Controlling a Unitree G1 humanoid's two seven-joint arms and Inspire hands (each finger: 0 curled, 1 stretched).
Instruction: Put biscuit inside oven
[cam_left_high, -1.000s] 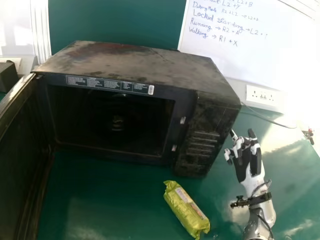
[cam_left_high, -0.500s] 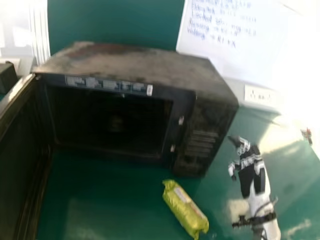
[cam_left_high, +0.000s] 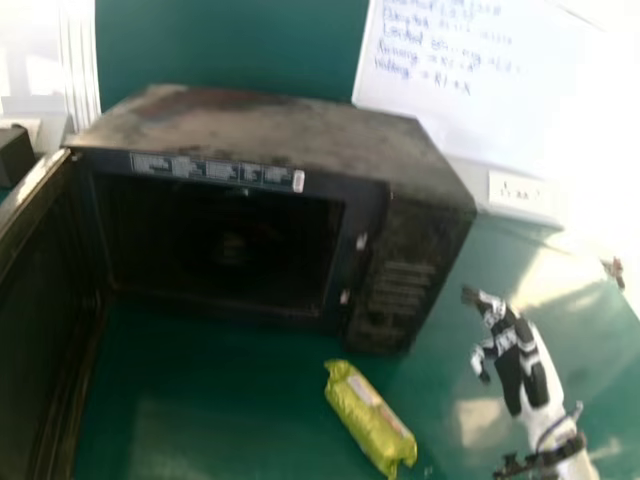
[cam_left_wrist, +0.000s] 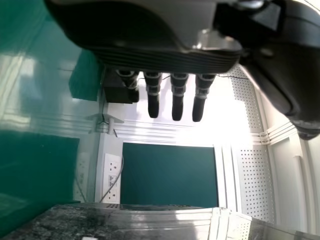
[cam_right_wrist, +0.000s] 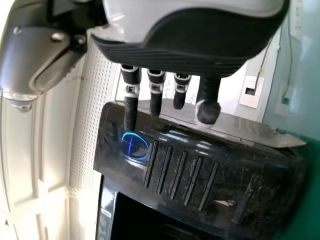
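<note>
The yellow-green packet (cam_left_high: 370, 418) should stay one stiff roll when the robot carries it into the oven, because it looks plump and straight between its crimped ends (cam_left_high: 337, 370).
The yellow-green biscuit packet (cam_left_high: 370, 418) lies on the table in front of the oven's right part. The black oven (cam_left_high: 290, 130) stands with its door (cam_left_high: 40, 330) swung wide at the left, its cavity dark. To the right of oven and packet, touching neither, my right hand (cam_left_high: 515, 355) is open and holds nothing. In the right wrist view my right hand (cam_right_wrist: 156, 97) has relaxed, mostly straight fingers, with the oven's control panel (cam_right_wrist: 185, 170) beyond. In the left wrist view my left hand (cam_left_wrist: 177, 100) has straight fingers with nothing in them.
The green table (cam_left_high: 220, 390) extends around the packet. Behind the oven's right side are a socket strip (cam_left_high: 522, 193) and a whiteboard (cam_left_high: 450, 110). A dark box (cam_left_high: 14, 155) sits at the far left, and a small red item (cam_left_high: 614, 270) at the far right.
My right hand has drawn back from beside the oven, toward the robot and slightly right, and has tilted. Packet and oven have stayed in place.
</note>
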